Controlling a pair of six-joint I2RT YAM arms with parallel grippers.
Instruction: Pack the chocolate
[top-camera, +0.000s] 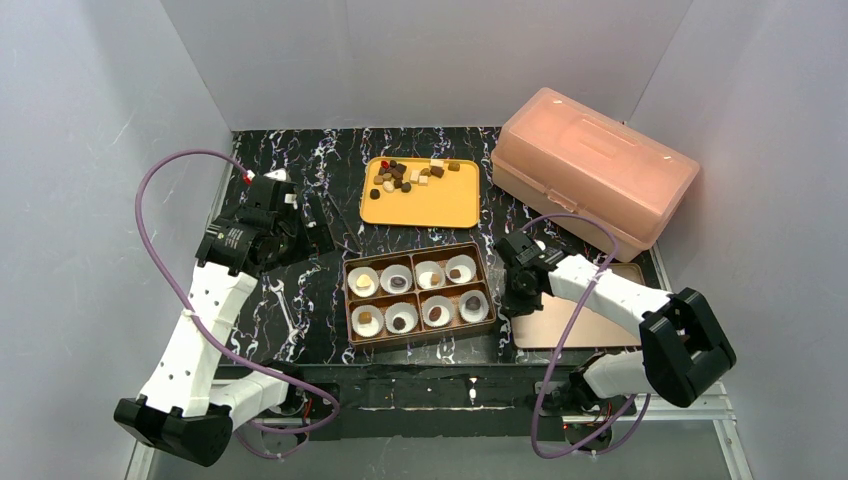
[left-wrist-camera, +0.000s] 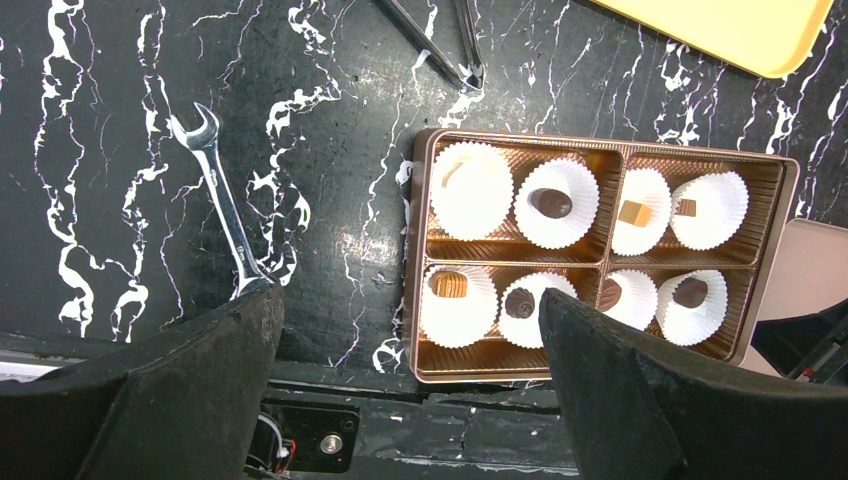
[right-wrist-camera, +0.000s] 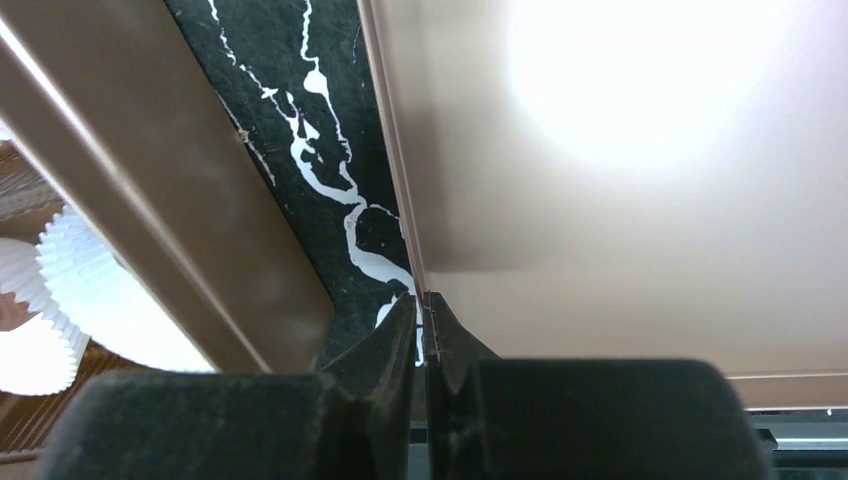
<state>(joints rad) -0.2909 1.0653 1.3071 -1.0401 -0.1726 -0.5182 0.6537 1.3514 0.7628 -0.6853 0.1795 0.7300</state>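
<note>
My right gripper's fingers have the rose-gold lid's edge (right-wrist-camera: 394, 150) at a slant against them, so next I open them and grab that edge (right-wrist-camera: 414, 258) straight along the fingers before I lift the lid.
Loose chocolate (top-camera: 410, 175) lies piled at the back of a yellow tray (top-camera: 425, 208). A brown box (top-camera: 347, 300) holds several white paper cups, each with one piece in it, such as a dark piece (left-wrist-camera: 550, 203) and a caramel one (left-wrist-camera: 450, 285). My left gripper (top-camera: 305, 230) is open and empty, left of the box; in its wrist view (left-wrist-camera: 410, 300) the jaws straddle the box's near left corner (left-wrist-camera: 420, 360). My right gripper (top-camera: 520, 290) is shut on the left edge of the rose-gold lid (top-camera: 575, 325), seen close up (right-wrist-camera: 424, 305) beside the box wall (right-wrist-camera: 150, 190).
A pink plastic case (top-camera: 590, 175) stands at the back right. A wrench (top-camera: 283, 305) lies left of the box, also in the left wrist view (left-wrist-camera: 222, 195). Metal tongs (left-wrist-camera: 440, 45) lie to the left of the tray. Grey walls close in the table.
</note>
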